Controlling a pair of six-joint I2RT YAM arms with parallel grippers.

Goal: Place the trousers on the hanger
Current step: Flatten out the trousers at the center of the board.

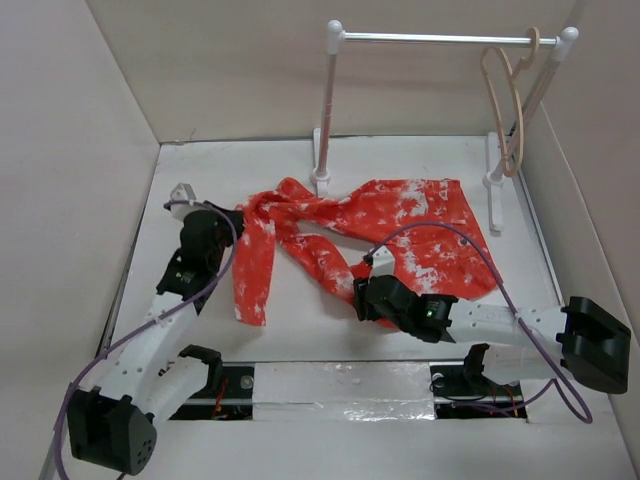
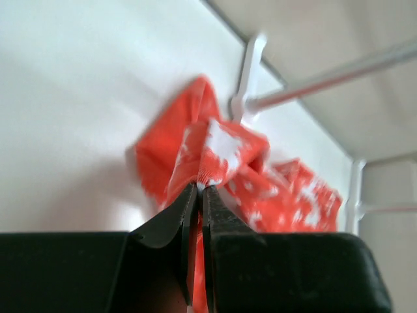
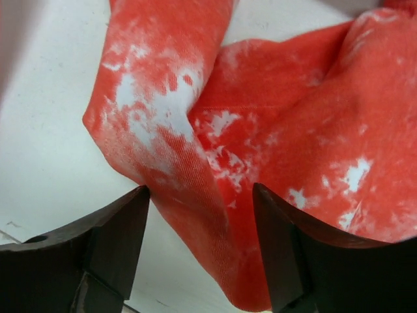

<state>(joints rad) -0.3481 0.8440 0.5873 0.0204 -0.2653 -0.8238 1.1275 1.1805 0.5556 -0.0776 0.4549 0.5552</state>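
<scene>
One leg is sharply bent at its fold (image 1: 258, 207) by the robot's left gripper, so next the left gripper pulls the trailing leg (image 1: 254, 275) out straight, away from the other leg first.
The orange-red trousers (image 1: 400, 225) with white blotches lie crumpled on the white table, with one leg trailing toward the near left. My left gripper (image 1: 237, 213) is at their left end. In the left wrist view it (image 2: 200, 187) is shut on a fold of the cloth (image 2: 225, 147). My right gripper (image 1: 358, 293) is low at the near leg. In the right wrist view it (image 3: 202, 192) is open, with its jaws either side of a folded leg edge (image 3: 195, 163). The pale beige hanger (image 1: 508, 110) hangs by its hook at the right end of the rack's rail, well away from both grippers.
A white rack with a metal rail (image 1: 440, 38) stands at the back, and its left post foot (image 1: 320, 180) touches the cloth. The rack also shows in the left wrist view (image 2: 251, 72). White walls enclose the table on three sides.
</scene>
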